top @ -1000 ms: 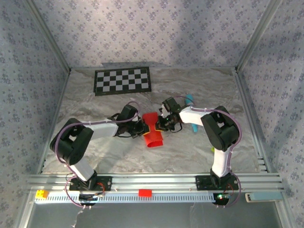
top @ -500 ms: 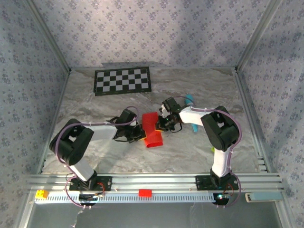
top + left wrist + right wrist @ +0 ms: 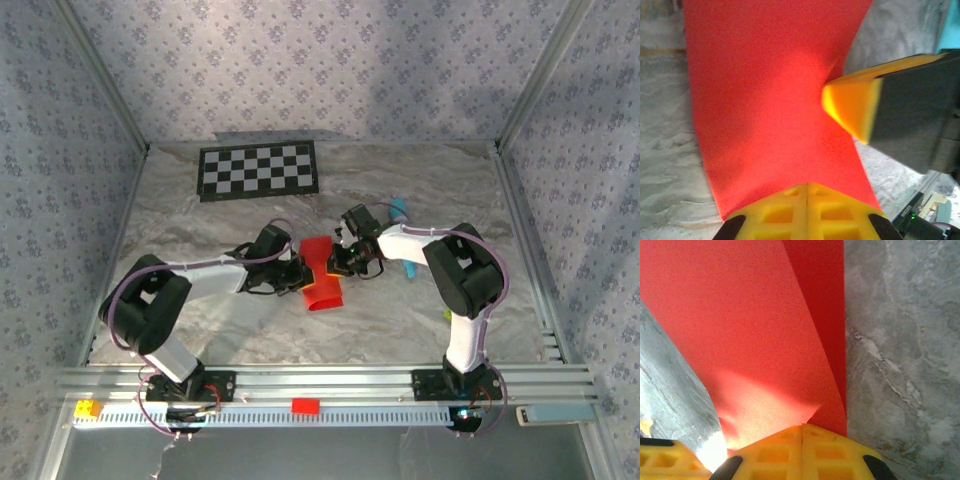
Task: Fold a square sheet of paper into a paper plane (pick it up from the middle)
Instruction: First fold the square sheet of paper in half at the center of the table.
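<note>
The folded square sheet is bulging open at its front end [image 3: 325,304], so my left gripper should press the fold flat there first and then go back to the sheet's far end [image 3: 316,241].
The square sheet of paper [image 3: 320,275] is bright red and lies curled on the marbled table between both arms. My left gripper [image 3: 298,276] meets it from the left and my right gripper [image 3: 336,262] from the right. In the left wrist view the red paper [image 3: 770,100] runs up from my shut yellow left gripper [image 3: 806,186], the tips pressing on it from above. The right gripper's fingertip [image 3: 852,107] pokes in from the right. In the right wrist view the paper [image 3: 750,325] creases into my shut right gripper [image 3: 802,427], with a folded layer along its right edge.
A black-and-white checkerboard [image 3: 260,170] lies at the back left. A teal stick [image 3: 400,210] lies behind the right arm's forearm. A small red block [image 3: 305,405] and a yellow block [image 3: 88,408] sit on the front rail. Patterned walls enclose the table.
The left gripper drew back slightly to the left, then came in again to the paper's left edge. The right arm and the paper have stayed almost still.
</note>
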Robot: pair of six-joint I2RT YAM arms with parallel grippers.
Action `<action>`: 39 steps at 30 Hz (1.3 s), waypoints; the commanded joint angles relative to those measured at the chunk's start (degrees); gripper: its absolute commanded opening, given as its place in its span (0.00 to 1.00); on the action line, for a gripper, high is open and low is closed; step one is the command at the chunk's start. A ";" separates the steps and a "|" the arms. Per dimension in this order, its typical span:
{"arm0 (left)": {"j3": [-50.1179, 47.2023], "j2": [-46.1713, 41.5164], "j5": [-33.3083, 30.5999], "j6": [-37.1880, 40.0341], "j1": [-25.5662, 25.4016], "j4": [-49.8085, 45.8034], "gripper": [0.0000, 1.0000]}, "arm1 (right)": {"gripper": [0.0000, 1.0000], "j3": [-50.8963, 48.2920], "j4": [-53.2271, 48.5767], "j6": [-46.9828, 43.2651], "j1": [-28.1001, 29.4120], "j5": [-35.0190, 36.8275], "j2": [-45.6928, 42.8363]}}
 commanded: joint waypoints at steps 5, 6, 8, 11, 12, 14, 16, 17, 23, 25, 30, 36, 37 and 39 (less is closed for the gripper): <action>-6.44 2.22 -0.43 0.33 -0.53 1.34 0.00 | 0.00 -3.01 -6.09 0.27 0.23 8.15 3.16; -6.47 1.98 -0.66 0.45 -0.55 1.15 0.00 | 0.00 -3.06 -6.02 0.31 0.27 8.15 3.16; -6.11 1.13 -1.01 0.66 -0.55 0.65 0.00 | 0.00 -3.09 -5.99 0.42 0.24 8.15 3.16; -4.34 -1.06 -1.44 0.85 -0.63 -1.23 0.00 | 0.00 -2.99 -6.00 0.45 0.20 8.15 3.13; -3.84 -1.92 -1.39 0.84 -0.67 -1.56 0.01 | 0.00 -2.94 -6.07 0.42 0.30 8.19 3.07; -2.92 -3.81 -1.28 0.75 -0.96 -2.12 0.02 | 0.00 -3.00 -6.12 0.49 0.28 8.32 2.99; -3.06 -5.15 -0.13 0.18 -1.14 -0.60 0.03 | 0.00 -2.99 -6.09 0.64 0.27 8.32 2.99; -3.84 -5.48 1.01 -0.63 -1.12 1.51 0.03 | 0.00 -3.01 -6.09 0.58 0.31 8.15 2.98; -6.34 -3.33 4.10 -2.67 -1.20 7.16 0.04 | 0.00 -2.83 -6.45 0.41 0.32 8.17 2.90; -6.77 -2.30 5.36 -2.28 -1.27 7.51 0.04 | 0.00 -2.88 -6.48 0.52 0.34 8.25 2.89; -9.83 -1.46 3.76 0.72 -1.45 3.43 0.04 | 0.00 -3.01 -6.82 0.20 0.22 8.43 2.69; -9.21 -3.49 2.81 2.16 -1.54 -0.56 0.04 | 0.00 -3.17 -6.72 0.33 0.22 8.41 2.74; -8.84 -4.31 2.72 2.25 -1.51 -1.08 0.04 | 0.00 -3.10 -6.71 0.43 0.19 8.44 2.67; -8.09 -5.78 2.33 2.25 -1.76 -1.77 0.05 | 0.00 -3.11 -6.64 0.40 0.32 8.50 2.45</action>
